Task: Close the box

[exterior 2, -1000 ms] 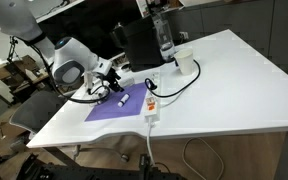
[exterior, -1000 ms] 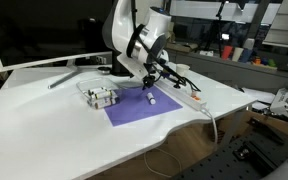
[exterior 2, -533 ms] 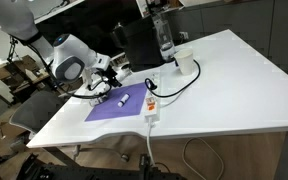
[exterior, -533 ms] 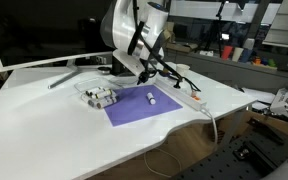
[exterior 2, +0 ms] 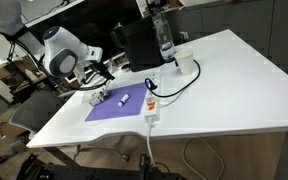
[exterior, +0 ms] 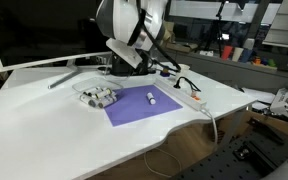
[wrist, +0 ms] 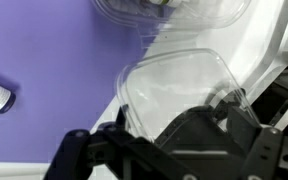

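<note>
My gripper is hanging over the open lid toward the black object [wrist: 192,120], so next I go back toward the vial and move down over the purple mat [wrist: 92,92] beside the lid.
The box [exterior: 97,96] is a small clear plastic case lying at the edge of the purple mat [exterior: 139,108]; it also shows in an exterior view [exterior 2: 101,98]. In the wrist view its clear lid [wrist: 174,85] lies open beside the base [wrist: 179,8]. My gripper [exterior: 136,62] hangs above and behind the box, clear of it, as an exterior view [exterior 2: 104,70] also shows. In the wrist view the dark fingers [wrist: 219,108] stand wide apart in front of the lid and hold nothing.
A small vial [exterior: 151,98] lies on the mat. A long white power strip [exterior 2: 151,108] with a cable runs beside the mat. A tall black block [exterior 2: 139,45], a bottle [exterior 2: 164,35] and a cup [exterior 2: 184,63] stand behind.
My gripper has risen and drawn back from just above the mat, toward the box side. The box and the vial have not moved.
</note>
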You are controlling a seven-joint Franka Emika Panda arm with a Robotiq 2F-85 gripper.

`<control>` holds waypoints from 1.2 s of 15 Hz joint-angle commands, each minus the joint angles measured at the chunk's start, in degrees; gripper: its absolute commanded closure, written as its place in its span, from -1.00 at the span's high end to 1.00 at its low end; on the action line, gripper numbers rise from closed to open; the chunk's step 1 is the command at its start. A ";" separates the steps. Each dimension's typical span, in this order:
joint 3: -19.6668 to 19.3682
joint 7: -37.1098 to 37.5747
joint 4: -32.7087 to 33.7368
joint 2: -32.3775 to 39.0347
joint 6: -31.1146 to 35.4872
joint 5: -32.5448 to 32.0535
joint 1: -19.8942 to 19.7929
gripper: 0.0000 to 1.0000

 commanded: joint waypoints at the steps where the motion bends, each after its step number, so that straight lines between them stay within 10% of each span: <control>1: -0.66 0.47 -5.39 -4.63 0.00 -2.03 0.80 1.00; 5: 1.94 -2.64 -11.57 -4.87 -0.08 -4.80 -0.74 1.00; 11: -9.08 -3.57 -16.84 -6.26 -0.67 -5.22 9.48 1.00; 18: -6.25 0.88 -13.30 -7.47 0.04 -7.03 2.18 1.00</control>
